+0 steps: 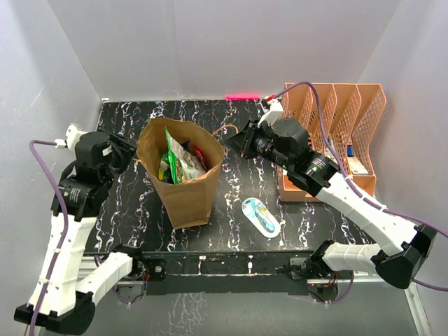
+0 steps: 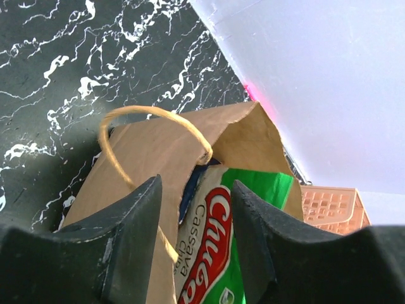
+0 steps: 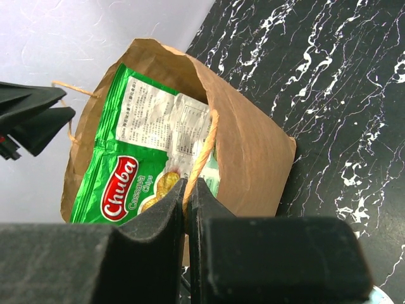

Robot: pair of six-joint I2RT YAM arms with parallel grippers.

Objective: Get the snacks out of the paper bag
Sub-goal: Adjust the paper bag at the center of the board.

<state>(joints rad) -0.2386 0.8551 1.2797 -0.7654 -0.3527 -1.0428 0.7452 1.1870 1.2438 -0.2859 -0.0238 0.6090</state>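
My left gripper is open outside the paper bag, with only the bag's loose handle (image 2: 154,110) near its fingertips, so I should line the gripper up with that handle next and close it on only the handle.
The brown paper bag (image 1: 189,199) stands open on the black marbled table. Inside it are a green chip bag (image 1: 183,164) with a red-white logo, a red packet (image 1: 199,155) and darker ones. My right gripper (image 3: 186,183) is shut on the bag's twisted paper handle (image 3: 205,142) at its right rim, seen from above (image 1: 234,140). My left gripper (image 2: 196,183) is open at the bag's left rim, seen from above (image 1: 126,150). The bag's wall (image 2: 145,145) and the edge of the green chip bag (image 2: 215,253) lie beyond its fingertips, not between its fingers. The other handle (image 2: 107,145) arches over that side.
A white-and-teal oval blister pack (image 1: 261,215) lies on the table right of the bag. A peach mesh file organizer (image 1: 336,119) stands at the back right, behind my right arm. White walls close in the table on three sides.
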